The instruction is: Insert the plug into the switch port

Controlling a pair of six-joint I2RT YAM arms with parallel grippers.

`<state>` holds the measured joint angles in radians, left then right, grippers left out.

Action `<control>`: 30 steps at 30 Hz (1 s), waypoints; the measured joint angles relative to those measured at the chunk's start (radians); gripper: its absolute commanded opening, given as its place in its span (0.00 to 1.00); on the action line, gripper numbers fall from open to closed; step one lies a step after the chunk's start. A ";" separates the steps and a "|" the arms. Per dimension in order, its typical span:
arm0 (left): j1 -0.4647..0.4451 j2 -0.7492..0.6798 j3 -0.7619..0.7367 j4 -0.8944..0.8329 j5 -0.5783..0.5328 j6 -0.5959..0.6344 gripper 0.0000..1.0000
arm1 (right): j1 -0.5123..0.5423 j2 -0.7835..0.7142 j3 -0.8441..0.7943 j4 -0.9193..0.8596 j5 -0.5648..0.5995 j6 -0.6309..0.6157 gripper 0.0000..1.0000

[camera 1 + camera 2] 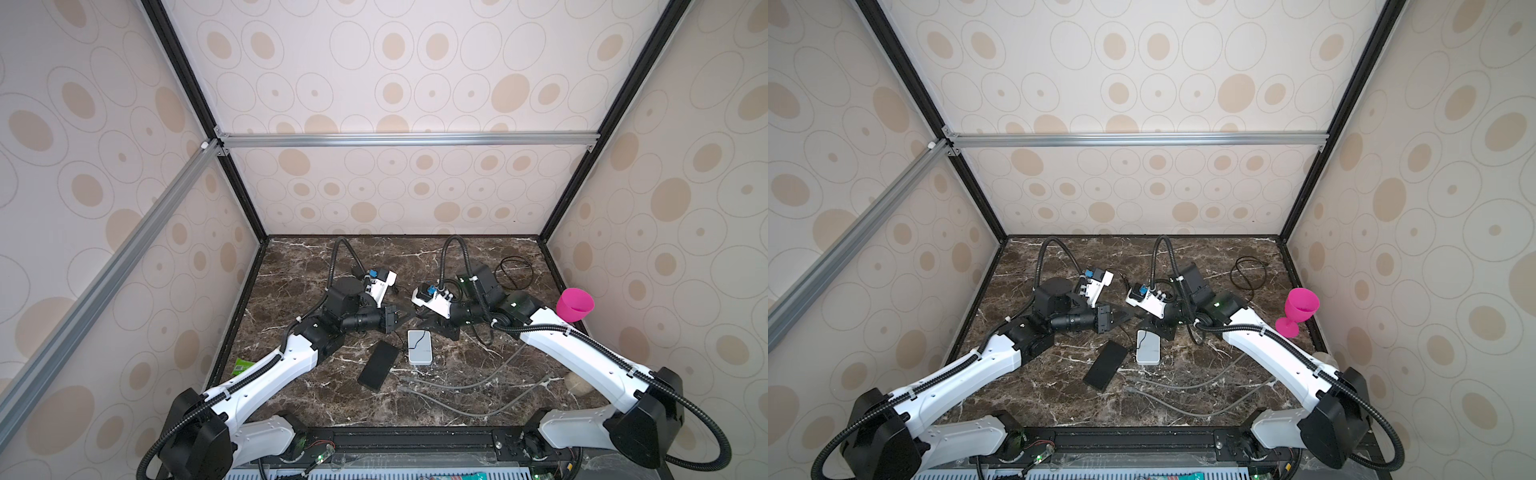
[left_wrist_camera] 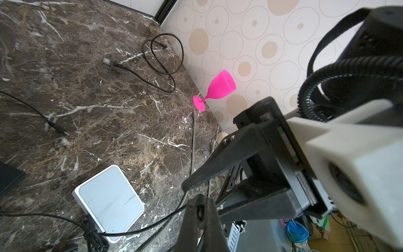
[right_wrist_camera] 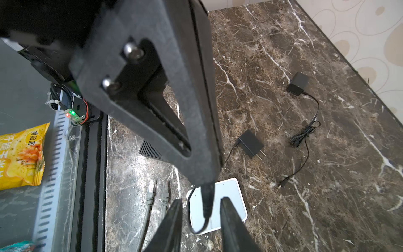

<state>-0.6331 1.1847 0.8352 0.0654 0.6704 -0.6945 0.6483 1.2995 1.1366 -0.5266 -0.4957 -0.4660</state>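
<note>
My left gripper has the plug (image 3: pixel 207 192) by its tip end. My right gripper should grab the plug by its cable end (image 3: pixel 207 214) to leave the plug's tip free.
The switch (image 1: pixel 419 348) (image 1: pixel 1148 348) is a flat white box lying on the marble table, seen below both grippers in the wrist views (image 2: pixel 109 203) (image 3: pixel 229 192). Above its far end, my left gripper (image 1: pixel 405 318) (image 2: pixel 199 209) is shut on the black plug (image 3: pixel 206 200), which sticks out of its fingers cable end first with the thin black cable (image 2: pixel 135 231) looping away. My right gripper (image 1: pixel 420 321) (image 3: pixel 201 201) is open, its fingers (image 3: pixel 172 222) standing on either side of the plug without touching it. The switch port is out of view.
A black flat slab (image 1: pixel 378 365) lies left of the switch. Grey network cables (image 1: pixel 457 386) trail at the front right. A black adapter (image 3: pixel 250 144), a second adapter (image 3: pixel 297 84), a coiled black cable (image 1: pixel 515 272) and a pink goblet (image 1: pixel 575 305) also stand around.
</note>
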 measured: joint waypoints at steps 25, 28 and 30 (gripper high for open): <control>0.000 0.005 0.000 0.000 0.019 0.003 0.00 | -0.021 -0.008 -0.038 0.084 -0.038 0.010 0.17; 0.000 0.007 0.000 0.000 0.020 0.003 0.00 | -0.021 -0.007 -0.037 0.082 -0.047 0.011 0.15; 0.000 0.008 0.000 0.000 0.020 0.003 0.00 | -0.021 -0.007 -0.037 0.083 -0.049 0.013 0.14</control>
<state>-0.6327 1.1923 0.8352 0.0658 0.6907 -0.6918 0.6277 1.2922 1.0992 -0.4438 -0.5449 -0.4534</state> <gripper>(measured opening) 0.053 0.148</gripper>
